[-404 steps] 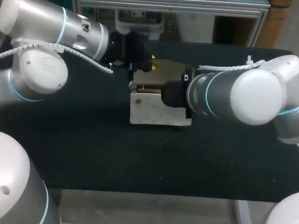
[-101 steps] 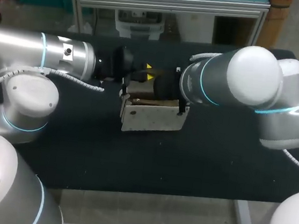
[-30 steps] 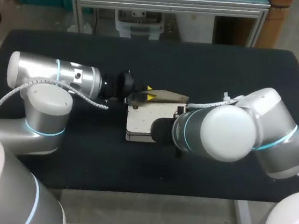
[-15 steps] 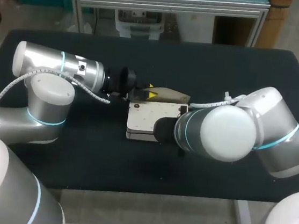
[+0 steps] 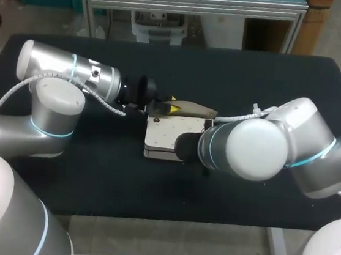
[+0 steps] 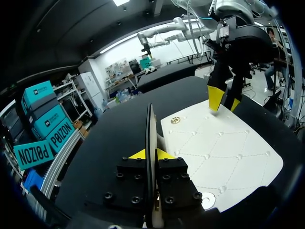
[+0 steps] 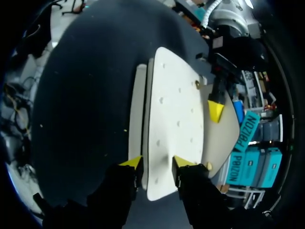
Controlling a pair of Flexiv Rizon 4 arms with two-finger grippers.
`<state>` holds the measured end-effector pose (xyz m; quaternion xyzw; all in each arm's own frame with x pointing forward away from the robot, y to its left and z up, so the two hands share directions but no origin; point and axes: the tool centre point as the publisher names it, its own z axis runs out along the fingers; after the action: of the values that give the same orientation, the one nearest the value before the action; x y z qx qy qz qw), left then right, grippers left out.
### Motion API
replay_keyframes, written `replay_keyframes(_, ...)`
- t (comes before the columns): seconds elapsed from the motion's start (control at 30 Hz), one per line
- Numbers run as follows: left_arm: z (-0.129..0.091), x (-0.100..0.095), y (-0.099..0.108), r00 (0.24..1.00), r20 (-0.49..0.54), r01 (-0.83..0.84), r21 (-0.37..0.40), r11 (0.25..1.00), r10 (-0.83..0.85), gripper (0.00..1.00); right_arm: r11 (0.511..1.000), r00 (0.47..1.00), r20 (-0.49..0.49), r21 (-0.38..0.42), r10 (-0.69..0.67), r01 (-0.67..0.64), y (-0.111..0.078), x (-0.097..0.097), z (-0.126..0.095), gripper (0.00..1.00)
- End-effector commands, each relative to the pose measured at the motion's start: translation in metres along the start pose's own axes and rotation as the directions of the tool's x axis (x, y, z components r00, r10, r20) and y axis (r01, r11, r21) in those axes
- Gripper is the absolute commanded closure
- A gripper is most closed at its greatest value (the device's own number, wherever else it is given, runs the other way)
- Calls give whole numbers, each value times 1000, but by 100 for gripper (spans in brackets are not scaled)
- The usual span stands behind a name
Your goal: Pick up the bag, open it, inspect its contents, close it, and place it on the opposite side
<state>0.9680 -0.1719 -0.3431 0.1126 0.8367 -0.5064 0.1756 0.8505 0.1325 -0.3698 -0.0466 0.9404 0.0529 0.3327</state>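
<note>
I expect the flap (image 5: 192, 109) to fold over the bag's side and stay down when I close it, because the flap sticks out from the white bag's far edge (image 5: 178, 116).
The white bag (image 5: 164, 136) lies flat on the black table, near its middle. Its flap (image 5: 194, 110) is lifted at the far side, and my left gripper (image 5: 170, 108) is shut on that flap. In the left wrist view the flap (image 6: 150, 126) runs edge-on between the closed fingers of the left gripper (image 6: 151, 153), with the bag's quilted face (image 6: 219, 148) beside it. My right gripper (image 7: 156, 164) stands open, its fingers either side of the bag's near edge (image 7: 176, 114). In the head view my right arm (image 5: 248, 148) hides that gripper.
The black table (image 5: 151, 187) stretches to both sides of the bag with nothing else on it. Both forearms lie low over the table, the left one behind the bag's left end, the right one in front of its right end.
My left forearm has come down toward the table, its gripper still on the flap. The bag has moved toward the table's front edge and now lies flat, and my right arm has moved down and to the side.
</note>
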Motion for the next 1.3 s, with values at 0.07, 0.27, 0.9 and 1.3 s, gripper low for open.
replay_keyframes(0.07,4,-2,5,1000,-15,0,6,1000,0,100,1000,982,188,-5,3,-2,-2,3,9,62)
replay_keyframes(0.27,7,-2,8,1000,-29,1,7,1000,-1,100,1000,981,192,1,9,-9,-4,-1,12,68)
replay_keyframes(0.9,-6,9,3,996,-29,-80,55,995,82,29,1000,979,203,0,22,-22,-4,-2,13,100)
replay_keyframes(1.3,-12,4,-18,981,-6,-193,-7,981,193,42,1000,979,203,0,22,-22,-4,-2,13,100)
